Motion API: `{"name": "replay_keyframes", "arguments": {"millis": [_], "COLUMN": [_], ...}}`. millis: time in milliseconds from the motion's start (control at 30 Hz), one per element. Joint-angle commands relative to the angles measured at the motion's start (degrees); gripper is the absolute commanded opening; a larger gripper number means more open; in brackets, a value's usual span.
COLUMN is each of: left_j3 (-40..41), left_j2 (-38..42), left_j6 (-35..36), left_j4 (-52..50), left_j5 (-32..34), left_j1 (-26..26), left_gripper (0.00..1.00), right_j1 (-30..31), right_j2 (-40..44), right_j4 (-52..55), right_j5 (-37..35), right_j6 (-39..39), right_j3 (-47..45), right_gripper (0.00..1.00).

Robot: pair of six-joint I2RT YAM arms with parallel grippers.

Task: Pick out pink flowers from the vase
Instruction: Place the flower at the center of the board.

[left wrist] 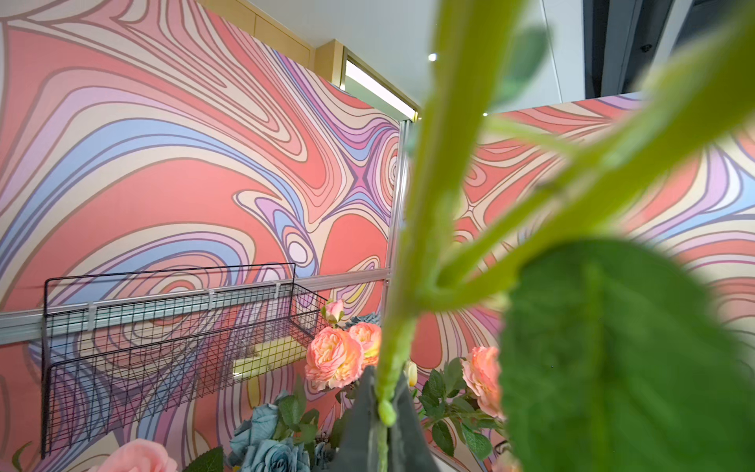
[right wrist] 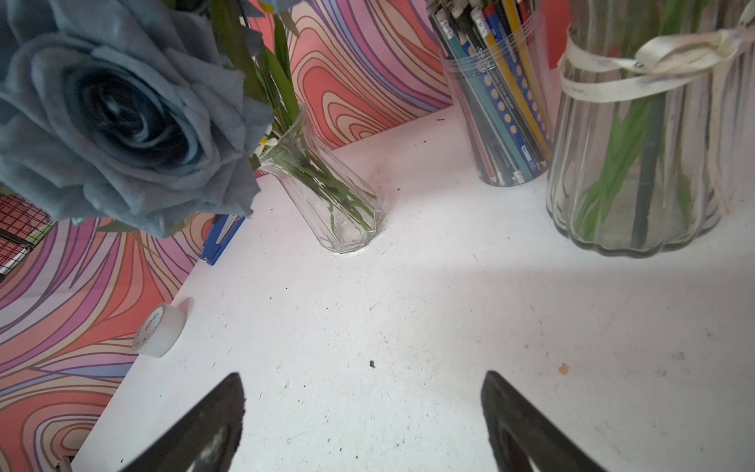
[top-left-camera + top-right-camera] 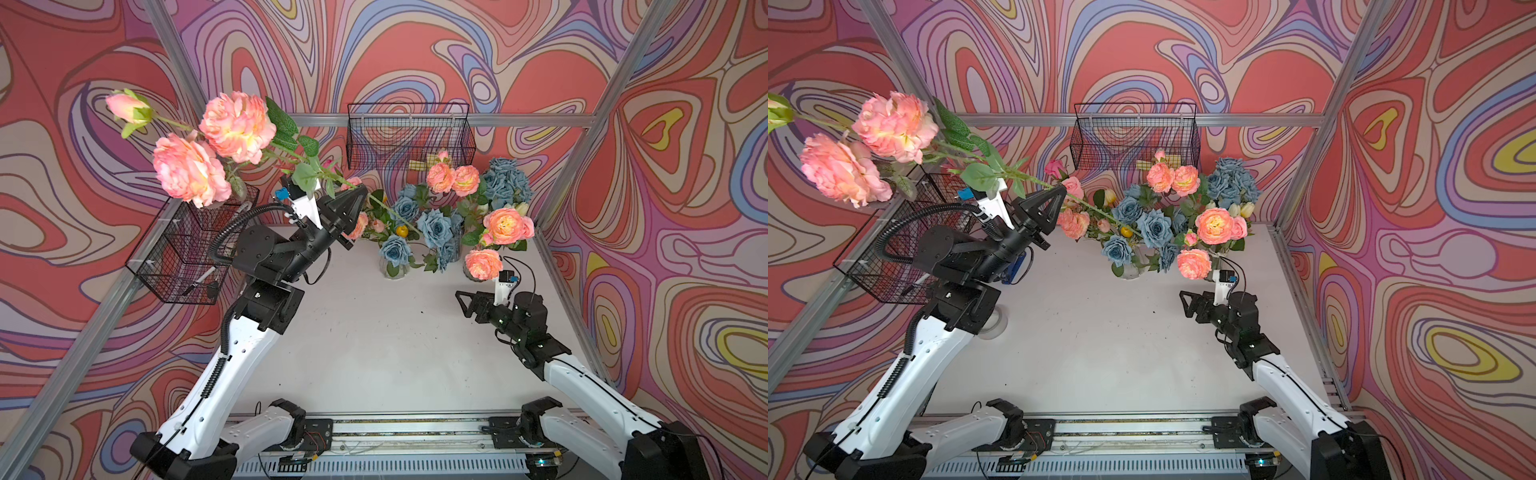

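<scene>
Next, I swing the stem toward the open table front [image 3: 412,345] with my left gripper before laying the flowers down, since the stem's lower end [image 3: 411,226] overhangs the blue roses.
My left gripper [image 3: 357,195] is shut on the green stem [image 1: 412,253] of a branch of pink flowers [image 3: 237,126], held high over the table's left side. Its two big blooms and a bud point toward the left wall in both top views, and the stem's lower end reaches over the bouquets. More pink flowers [image 3: 505,224] stand among blue roses [image 3: 436,226] at the back right. In the right wrist view a ribbed glass vase [image 2: 637,163] with a ribbon and a small clear vase [image 2: 327,192] hold stems. My right gripper [image 3: 461,301] rests low and open, empty, before them.
A wire basket [image 3: 409,133] hangs on the back wall and another wire basket [image 3: 187,253] on the left wall under the held blooms. A clear cup of pencils [image 2: 498,102], a blue stapler-like thing [image 2: 220,241] and a white tape roll [image 2: 159,331] sit on the white table [image 3: 374,332].
</scene>
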State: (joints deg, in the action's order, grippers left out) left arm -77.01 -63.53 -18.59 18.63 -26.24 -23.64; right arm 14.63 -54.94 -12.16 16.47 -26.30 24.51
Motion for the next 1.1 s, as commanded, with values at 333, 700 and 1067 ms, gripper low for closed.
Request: {"name": "replay_keyframes", "arguments": {"millis": [333,700,1067], "left_j3": [5.78,12.94,21.17], "left_j2": [0.91,-10.13,-15.63], "left_j6": [-0.48,-12.41,-24.67], "left_j4": [-2.81,16.0,29.37], "left_j5": [-17.94,-26.51,-30.73], "left_j1": [0.08,0.03,-0.47], "left_gripper": [0.0,0.0,0.0], "right_j1": [0.53,0.49,0.49], "right_j2": [-0.22,-6.67,-6.72], "right_j4": [-5.25,-15.91,-20.76], "right_j5": [7.53,18.9,26.32], "right_j6": [0.18,-3.73,-7.44], "right_j3": [-0.75,0.53,2.36], "right_gripper": [0.95,0.98,0.93]}}
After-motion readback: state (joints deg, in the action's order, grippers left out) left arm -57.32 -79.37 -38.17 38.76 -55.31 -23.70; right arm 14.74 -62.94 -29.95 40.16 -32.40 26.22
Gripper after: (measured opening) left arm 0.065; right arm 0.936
